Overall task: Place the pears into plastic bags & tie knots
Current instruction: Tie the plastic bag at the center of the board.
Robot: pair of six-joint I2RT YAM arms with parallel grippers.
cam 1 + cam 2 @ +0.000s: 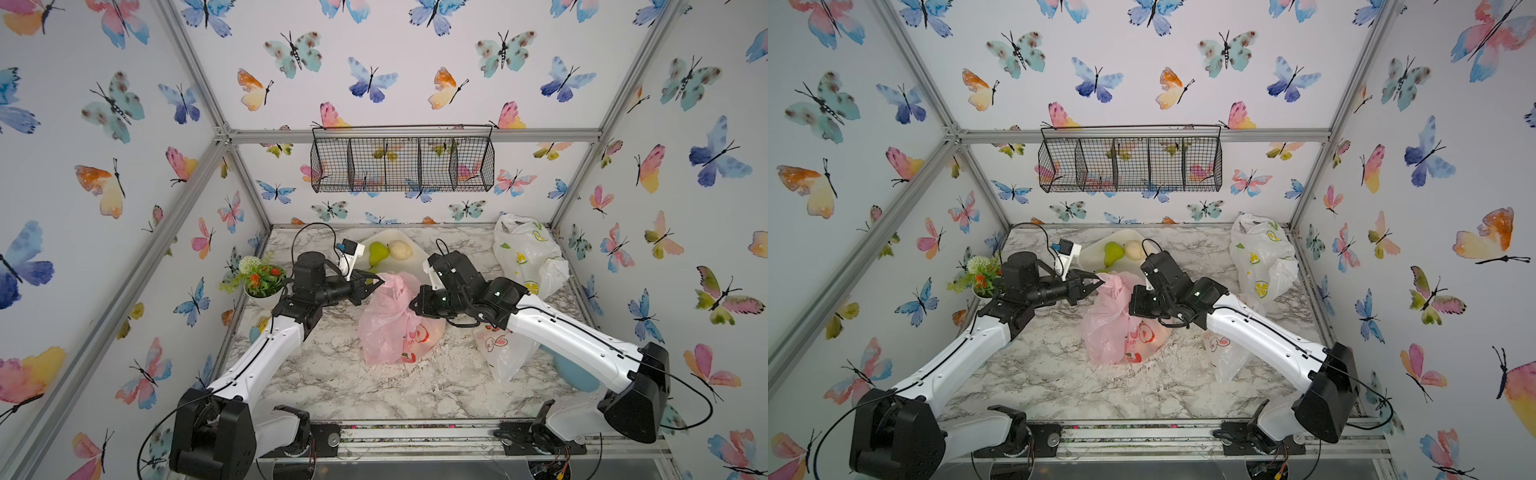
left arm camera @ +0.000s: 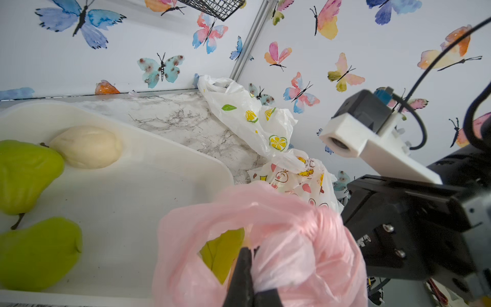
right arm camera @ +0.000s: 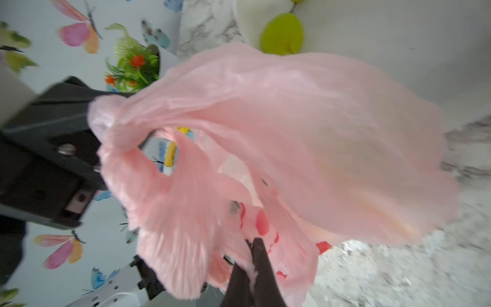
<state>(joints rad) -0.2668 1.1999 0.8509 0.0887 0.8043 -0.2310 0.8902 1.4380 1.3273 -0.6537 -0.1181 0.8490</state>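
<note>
My right gripper should keep pulling its fold of film [image 3: 237, 250] away while my left gripper holds the pink bag's bunched handle strip [image 1: 392, 280], until both go tight, then release.
A pink plastic bag [image 1: 390, 324] with red apple prints stands mid-table, its top pulled up between my arms. My left gripper [image 1: 380, 282] is shut on a bunched handle strip of that pink bag [image 2: 292, 239]. My right gripper [image 3: 253, 247] is shut on the pink bag's [image 3: 292, 133] other handle strip. In both top views the right gripper's fingertips are hidden by its wrist. A green pear [image 1: 377, 253] and a cream pear [image 1: 400, 249] lie on the white tray [image 1: 415, 262]. Another green pear [image 2: 37, 255] shows in the left wrist view. No knot shows on the pink bag.
A white lemon-print bag [image 1: 528, 253] bulges at the back right corner. A white bag with red doodles [image 1: 503, 353] lies under my right forearm. A flower pot [image 1: 262, 282] stands at the left edge. A black wire basket [image 1: 401, 164] hangs on the back wall.
</note>
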